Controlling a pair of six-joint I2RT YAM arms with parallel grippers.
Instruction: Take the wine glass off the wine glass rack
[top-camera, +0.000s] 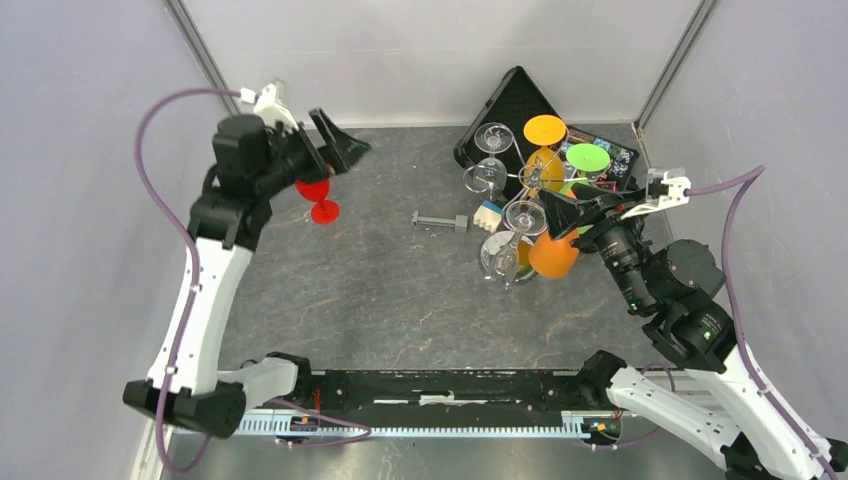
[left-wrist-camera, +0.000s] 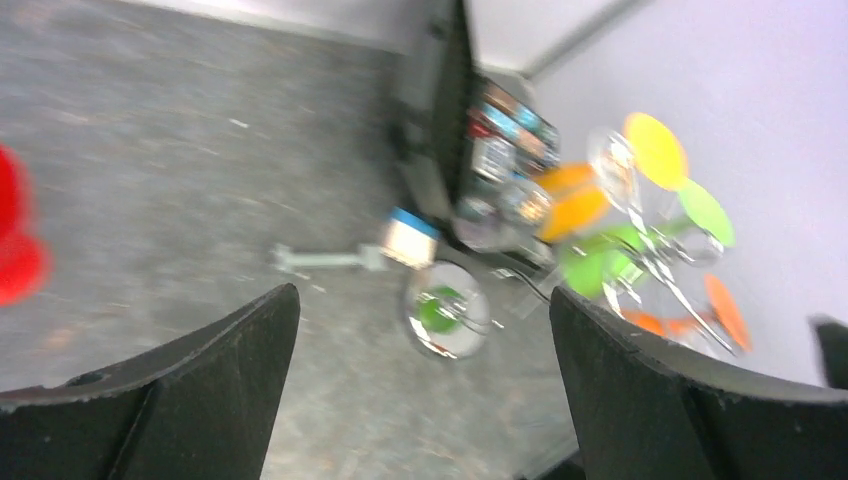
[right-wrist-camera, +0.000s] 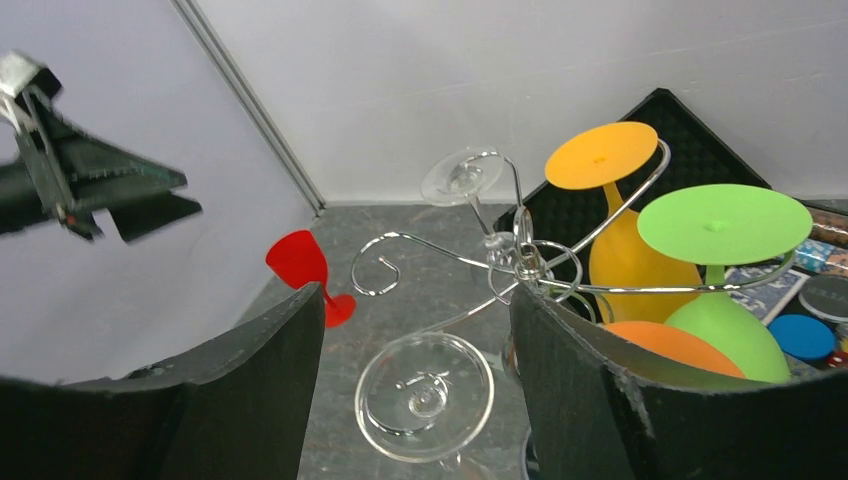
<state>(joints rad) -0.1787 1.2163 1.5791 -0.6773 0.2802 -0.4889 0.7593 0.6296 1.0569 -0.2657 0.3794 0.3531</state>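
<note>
The orange wine glass (top-camera: 555, 257) takes up the room on my right gripper's side of the clear wine glass, so next my left gripper grabs the clear wine glass's foot (top-camera: 525, 217) from that glass's open side.
The silver wire wine glass rack (top-camera: 528, 182) stands at the right back with clear, orange and green glasses hanging upside down from its scroll arms (right-wrist-camera: 525, 262). My right gripper (top-camera: 572, 208) is open beside the rack. In the right wrist view the round foot of a clear wine glass (right-wrist-camera: 425, 395) lies between and below its open fingers (right-wrist-camera: 417, 295), untouched. A red wine glass (top-camera: 318, 195) stands upright on the table at the left. My left gripper (top-camera: 340, 150) is open and empty above it; its blurred view shows the rack's mirrored base (left-wrist-camera: 447, 310) ahead.
A black case (top-camera: 515, 105) lies open behind the rack, with small coloured items (top-camera: 610, 155) in its tray. A grey bolt-like piece (top-camera: 440, 221) and a small white and blue block (top-camera: 488, 213) lie left of the rack. Grey walls enclose the table.
</note>
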